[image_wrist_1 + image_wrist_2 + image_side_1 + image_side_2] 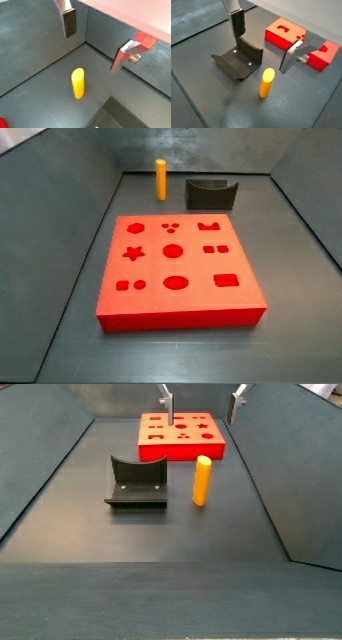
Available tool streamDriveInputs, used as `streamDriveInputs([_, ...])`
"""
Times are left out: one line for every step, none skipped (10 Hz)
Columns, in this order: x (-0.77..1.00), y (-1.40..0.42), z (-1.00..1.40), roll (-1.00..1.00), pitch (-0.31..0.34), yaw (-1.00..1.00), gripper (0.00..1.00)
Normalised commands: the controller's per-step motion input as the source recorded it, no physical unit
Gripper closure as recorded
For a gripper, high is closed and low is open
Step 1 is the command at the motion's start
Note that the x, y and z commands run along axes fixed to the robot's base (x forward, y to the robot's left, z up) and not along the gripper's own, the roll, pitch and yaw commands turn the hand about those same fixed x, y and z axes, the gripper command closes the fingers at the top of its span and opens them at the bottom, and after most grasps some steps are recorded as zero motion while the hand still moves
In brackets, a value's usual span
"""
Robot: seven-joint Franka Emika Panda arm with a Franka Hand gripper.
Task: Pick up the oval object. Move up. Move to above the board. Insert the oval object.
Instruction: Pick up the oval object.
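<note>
My gripper will insert the oval object (160,180), and the object should go down upright into the board's middle hole (173,251). That hole is narrower than the wide oval one.
The oval object (202,481) is a slim orange-yellow peg standing upright on the grey floor, just beside the fixture (136,481). It also shows in both wrist views (78,83) (267,82) and in a side view (162,178). The board (154,268) (181,450) is a flat red block with many shaped holes, lying apart from the peg (278,37). My gripper (202,399) hangs high above the peg, open and empty. Its fingers (69,22) (291,57) stand wide apart with the peg below and between them. In one side view the gripper is out of view.
The dark L-shaped fixture (238,60) (210,193) stands right next to the peg. Grey slanted walls (287,474) enclose the floor on the sides and at the back (201,148).
</note>
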Motion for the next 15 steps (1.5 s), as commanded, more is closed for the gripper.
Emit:
streamDriveInputs([0.05, -0.1, -0.61, 0.0, -0.036, 0.0, 0.0])
streamDriveInputs([0.0, -0.16, -1.0, 0.0, -0.027, 0.25, 0.0])
streamDriveInputs([0.0, -0.16, -0.9, 0.0, -0.147, 0.2, 0.0])
streamDriveInputs([0.03, -0.14, -0.75, 0.0, -0.249, 0.08, 0.0])
streamDriveInputs([0.02, -0.06, -0.76, 0.03, -0.239, 0.05, 0.0])
streamDriveInputs([-0.04, 0.08, -0.91, 0.06, -0.169, 0.31, 0.0])
streamDriveInputs([-0.18, 0.18, -0.95, 0.06, -0.157, 0.42, 0.0])
streamDriveInputs([-0.17, 0.13, -0.93, 0.07, -0.124, 0.41, 0.0])
streamDriveInputs([-0.16, 0.01, -0.67, 0.0, -0.084, 0.26, 0.0])
streamDriveInputs([0.0, -0.04, -0.1, -0.01, -0.041, 0.0, 0.0])
streamDriveInputs([-0.02, -0.08, -0.12, 0.0, -0.006, 0.0, 0.0])
streamDriveInputs([-0.23, 0.0, -0.15, 0.0, -0.026, 0.0, 0.0])
streamDriveInputs([-0.35, 0.0, -0.02, -0.02, -0.07, 0.0, 0.0])
streamDriveInputs([-0.31, 0.0, 0.0, -0.03, -0.127, 0.0, 0.0])
streamDriveInputs([0.02, 0.0, 0.0, 0.0, 0.0, 0.0, 0.0])
